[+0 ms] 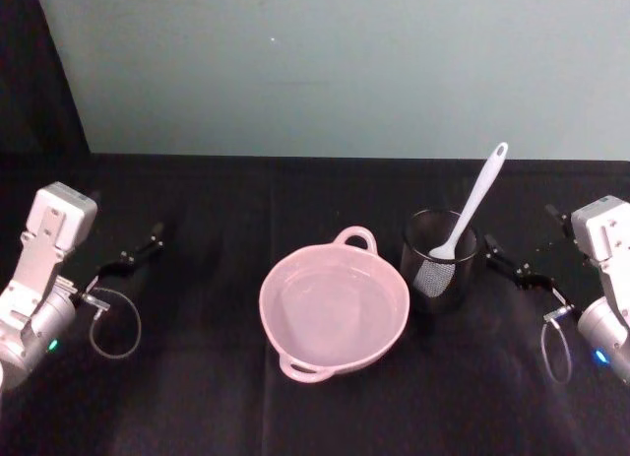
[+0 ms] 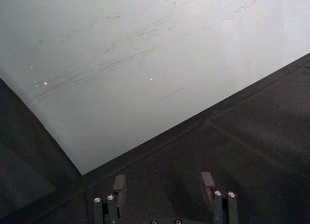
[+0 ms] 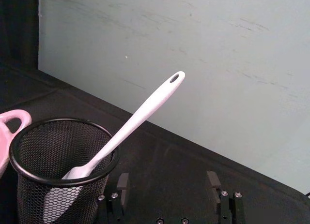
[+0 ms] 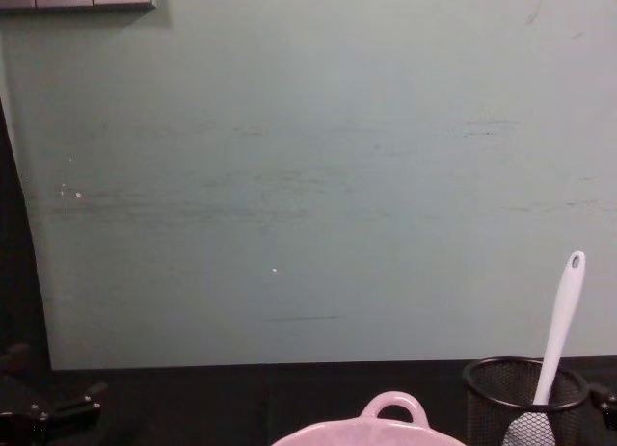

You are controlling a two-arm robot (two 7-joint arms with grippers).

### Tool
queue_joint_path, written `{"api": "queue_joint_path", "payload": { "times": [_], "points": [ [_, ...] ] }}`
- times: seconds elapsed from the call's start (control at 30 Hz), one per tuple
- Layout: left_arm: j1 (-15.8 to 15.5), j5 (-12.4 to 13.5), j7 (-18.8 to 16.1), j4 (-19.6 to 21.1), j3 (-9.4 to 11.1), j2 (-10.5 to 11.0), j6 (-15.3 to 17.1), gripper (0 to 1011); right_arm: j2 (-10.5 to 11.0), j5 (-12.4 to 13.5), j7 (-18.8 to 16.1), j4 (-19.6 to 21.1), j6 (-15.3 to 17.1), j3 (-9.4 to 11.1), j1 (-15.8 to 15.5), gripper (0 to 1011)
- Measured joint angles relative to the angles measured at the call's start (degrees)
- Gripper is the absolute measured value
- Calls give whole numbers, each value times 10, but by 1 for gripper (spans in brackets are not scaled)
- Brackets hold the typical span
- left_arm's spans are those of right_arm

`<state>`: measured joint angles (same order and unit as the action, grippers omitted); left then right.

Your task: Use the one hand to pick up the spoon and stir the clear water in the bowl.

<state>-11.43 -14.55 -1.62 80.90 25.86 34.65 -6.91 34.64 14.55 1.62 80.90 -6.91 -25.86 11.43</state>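
My gripper will bring up a flat paddle when I lift the white spoon (image 3: 135,120) out of the cup, since a broad white end (image 3: 60,202) shows through the mesh.
The pale pink bowl (image 1: 335,308) sits in the middle of the black table and holds clear water; its rim and loop handle show in the chest view (image 4: 390,412). Just right of it stands a black wire-mesh cup (image 1: 440,261) with the white spoon (image 1: 474,202) upright inside, scoop down and handle leaning up and to the right. The spoon (image 3: 140,115) also shows in the right wrist view, leaning out of the cup (image 3: 58,166). My right gripper (image 1: 520,234) rests open on the table to the right of the cup, holding nothing (image 3: 168,183). My left gripper (image 1: 126,218) lies open at the far left (image 2: 163,185).
A pale green wall panel (image 1: 335,62) closes off the back of the table. Bare black cloth (image 1: 197,377) lies between the left gripper and the bowl. A loose cable loop (image 1: 116,323) hangs by the left wrist and another (image 1: 556,353) by the right.
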Motion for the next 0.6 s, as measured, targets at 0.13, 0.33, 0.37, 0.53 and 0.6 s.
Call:
{"api": "queue_joint_path", "payload": {
  "times": [0.13, 0.33, 0.37, 0.53, 0.6],
  "points": [
    [0, 0, 0, 0, 0, 0, 0, 1005, 0, 0, 0, 0, 0, 0, 0, 1002],
    [0, 0, 0, 0, 0, 0, 0, 1005, 0, 0, 0, 0, 0, 0, 0, 1000],
    [0, 0, 0, 0, 0, 0, 0, 1005, 0, 0, 0, 0, 0, 0, 0, 1000],
    [0, 0, 0, 0, 0, 0, 0, 1005, 0, 0, 0, 0, 0, 0, 0, 1000],
    [0, 0, 0, 0, 0, 0, 0, 1005, 0, 0, 0, 0, 0, 0, 0, 1000]
  ]
}}
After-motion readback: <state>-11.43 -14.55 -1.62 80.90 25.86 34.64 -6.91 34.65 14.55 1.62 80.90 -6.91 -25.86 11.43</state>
